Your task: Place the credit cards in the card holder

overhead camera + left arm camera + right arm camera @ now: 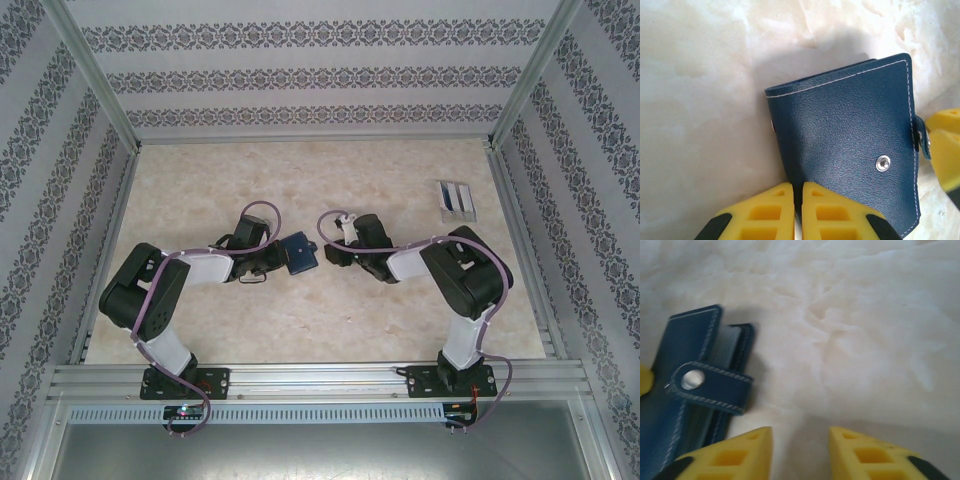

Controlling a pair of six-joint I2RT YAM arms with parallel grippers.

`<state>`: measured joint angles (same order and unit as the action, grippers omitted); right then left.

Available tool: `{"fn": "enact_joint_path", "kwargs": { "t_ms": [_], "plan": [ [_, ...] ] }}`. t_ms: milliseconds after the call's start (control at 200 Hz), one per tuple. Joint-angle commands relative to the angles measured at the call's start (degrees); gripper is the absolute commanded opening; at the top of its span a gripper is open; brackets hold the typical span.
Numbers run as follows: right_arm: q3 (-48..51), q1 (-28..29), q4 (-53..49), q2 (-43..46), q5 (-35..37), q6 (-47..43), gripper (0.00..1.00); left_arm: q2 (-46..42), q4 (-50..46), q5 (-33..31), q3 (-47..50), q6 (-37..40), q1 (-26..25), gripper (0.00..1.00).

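Observation:
The snap strap bends over the card holder's opening edge (729, 352), next to the fingers of the robot's right gripper, so next the right gripper should move its open fingers around the strap (715, 385) before it opens the cover.
The card holder (298, 253), a navy wallet, sits mid-table between both grippers. In the left wrist view the card holder (850, 145) lies folded, its snap stud facing up. My left gripper (797, 200) is shut on its near edge, the yellow fingers pinching the leather. My right gripper (800, 450) is open over bare table, just right of the card holder (690, 390) and its loose snap strap (710, 385). In the top view the left gripper (272, 258) and right gripper (335, 250) flank the wallet. The credit cards (458, 199), whitish and dark blue, lie flat at the far right.
Patterned walls and aluminium rails (300, 380) enclose the marble-look table (300, 320). A finger of the right gripper (947, 145) shows at the wallet's strap side in the left wrist view. Open table lies between the wallet and the cards.

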<state>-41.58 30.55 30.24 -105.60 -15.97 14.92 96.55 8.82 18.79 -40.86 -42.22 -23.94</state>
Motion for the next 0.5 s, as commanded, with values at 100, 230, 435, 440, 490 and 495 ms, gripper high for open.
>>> {"fn": "enact_joint_path", "kwargs": {
  "t_ms": [100, 230, 435, 440, 490, 495],
  "plan": [
    [-2.7, 1.4, -2.7, 2.0, -7.7, -0.9, 0.49, 4.8, -15.5, -2.3, 1.4, 2.9, -0.6, 0.1],
    [-6.9, 3.1, -9.7, 2.5, -3.0, -1.2, 0.53, 4.1, -14.4, -0.7, 1.6, 1.7, -0.7, 0.15],
    [-14.7, 5.0, -21.3, 1.1, 3.2, 2.6, 0.5, 1.6, -13.7, 3.2, 1.0, -0.2, -0.6, 0.34],
    [-14.7, 5.0, -21.5, 1.1, 3.2, 2.7, 0.5, 1.5, -13.7, 3.3, 1.0, -0.2, -0.5, 0.35],
    [-15.4, 5.0, -22.6, 1.0, 3.6, 3.8, 0.49, 1.1, -14.0, 4.0, 0.4, -0.1, -0.3, 0.36],
    [-15.5, 5.0, -22.8, 0.9, 3.7, 3.9, 0.49, 1.1, -14.1, 4.1, 0.4, -0.1, -0.3, 0.36]
  ]
}}
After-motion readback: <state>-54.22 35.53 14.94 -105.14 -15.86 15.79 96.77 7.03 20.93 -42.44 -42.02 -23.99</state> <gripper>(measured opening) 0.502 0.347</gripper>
